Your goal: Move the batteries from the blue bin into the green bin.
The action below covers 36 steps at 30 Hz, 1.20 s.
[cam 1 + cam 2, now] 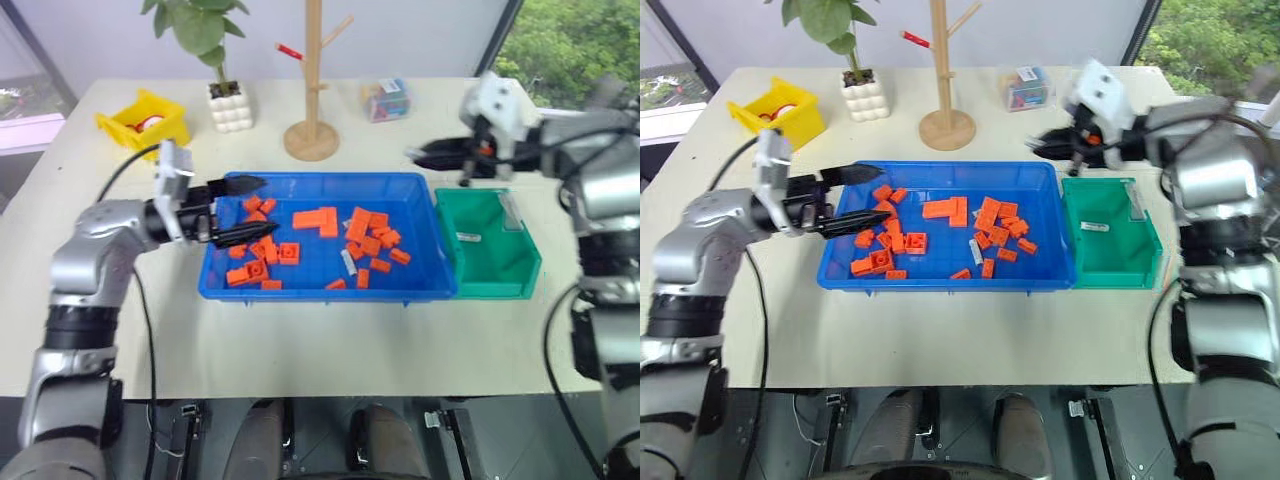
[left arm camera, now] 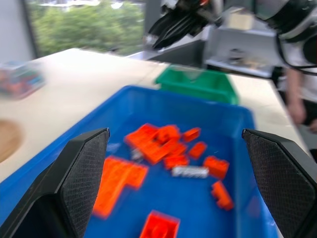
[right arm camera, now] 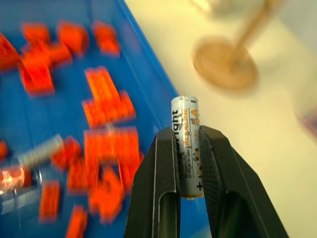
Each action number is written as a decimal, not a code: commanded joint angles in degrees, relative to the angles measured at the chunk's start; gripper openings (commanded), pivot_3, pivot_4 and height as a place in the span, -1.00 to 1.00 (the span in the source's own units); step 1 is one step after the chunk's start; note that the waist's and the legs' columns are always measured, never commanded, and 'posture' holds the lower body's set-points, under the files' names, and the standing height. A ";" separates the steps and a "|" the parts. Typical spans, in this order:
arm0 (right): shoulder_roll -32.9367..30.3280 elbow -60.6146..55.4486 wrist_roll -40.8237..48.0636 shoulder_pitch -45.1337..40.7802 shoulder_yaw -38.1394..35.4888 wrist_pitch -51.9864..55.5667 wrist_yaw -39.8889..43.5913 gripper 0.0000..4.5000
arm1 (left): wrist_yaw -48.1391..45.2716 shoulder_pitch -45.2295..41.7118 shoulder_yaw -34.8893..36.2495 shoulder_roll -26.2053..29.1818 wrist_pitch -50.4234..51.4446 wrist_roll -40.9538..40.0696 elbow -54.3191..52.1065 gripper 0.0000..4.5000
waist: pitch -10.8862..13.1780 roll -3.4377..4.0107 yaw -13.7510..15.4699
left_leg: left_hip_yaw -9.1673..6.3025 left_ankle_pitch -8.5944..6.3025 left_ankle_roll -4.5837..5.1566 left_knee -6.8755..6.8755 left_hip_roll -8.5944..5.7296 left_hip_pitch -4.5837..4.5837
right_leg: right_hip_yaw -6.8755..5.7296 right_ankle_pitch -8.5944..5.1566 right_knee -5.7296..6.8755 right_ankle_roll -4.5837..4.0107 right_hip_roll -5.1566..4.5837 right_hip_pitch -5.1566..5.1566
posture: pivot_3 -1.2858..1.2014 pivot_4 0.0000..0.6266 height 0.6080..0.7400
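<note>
The battery [image 3: 186, 145] is held by my right gripper alone, high above the sides of the bins, so I should keep moving until it hangs over the green bin's bottom [image 1: 492, 258], then let it go.
The blue bin [image 1: 320, 296] lies mid-table, strewn with orange bricks [image 1: 320, 218] and one grey battery [image 1: 348, 262] among them, the same battery [image 2: 189, 171] in the left wrist view. Right of it stands the green bin [image 1: 490, 275] with a battery [image 1: 468, 238] on its floor. My right gripper [image 1: 415, 155] hangs above the gap between the two bins' back corners, shut on an upright AA battery [image 3: 187, 144]. Over the blue bin's left rim my left gripper [image 1: 266, 205] points right, open and holding nothing.
At the back left sits a yellow bin [image 1: 145, 120]. Along the back stand a potted plant [image 1: 228, 105], a wooden stand [image 1: 312, 140] and a small clear box [image 1: 388, 100]. Bare tabletop runs in front of both bins.
</note>
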 commanded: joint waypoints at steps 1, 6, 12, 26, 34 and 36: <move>-5.13 -7.36 2.37 3.96 -6.08 4.47 -1.60 -0.96 | -2.74 -3.42 -0.88 -0.95 -2.67 1.51 3.74 1.00 | 0.00 0.00 0.05 | 0.05 0.00 0.00 0.00 0.00 0.00 | 0.01 0.00 0.00 0.00 -0.01 -0.01 | 0.03 -0.52 0.99; -7.88 -13.96 4.99 14.38 -12.01 9.43 -5.58 -0.96 | -4.86 -7.78 -2.60 -4.33 -6.95 4.71 11.68 1.00 | 0.00 0.00 -0.50 | 0.05 0.00 0.00 0.02 0.06 0.05 | 0.00 0.00 -0.03 0.00 0.03 0.03 | 0.03 -0.52 0.99; -7.19 -17.32 7.39 23.11 -14.80 11.12 -9.75 -0.96 | -5.71 -11.25 -2.50 -7.18 -10.72 7.12 18.22 1.00 | 0.01 -0.02 -0.33 | 0.05 0.00 0.00 0.04 0.05 0.04 | 0.00 0.00 -0.04 0.00 0.01 0.03 | 0.03 -0.52 0.99; -9.46 -10.34 6.05 25.92 -12.83 4.10 -13.01 0.97 | -5.66 -10.02 -1.13 -4.95 -9.39 7.13 16.13 1.00 | 0.01 -0.02 -0.41 | 0.00 0.00 0.00 0.10 0.03 0.04 | 0.00 0.00 -0.05 0.00 0.00 0.08 | 0.03 -0.52 0.99; -1.75 -17.96 11.80 15.16 -10.70 13.05 -18.54 0.97 | -3.20 -7.21 0.02 -2.60 -10.61 8.69 13.60 1.00 | 0.01 -0.02 -0.70 | -0.01 0.01 0.00 0.09 0.07 0.05 | 0.00 0.00 -0.05 0.00 0.03 0.07 | 0.03 -0.52 0.99; 2.88 -20.36 14.68 12.74 -10.93 18.31 -21.54 0.97 | -2.42 -6.31 0.25 -2.25 -10.65 8.78 12.45 1.00 | 0.01 -0.02 -0.61 | -0.04 0.01 -0.01 0.09 0.11 0.06 | 0.00 0.00 -0.04 0.00 0.08 0.08 | 0.03 -0.52 0.99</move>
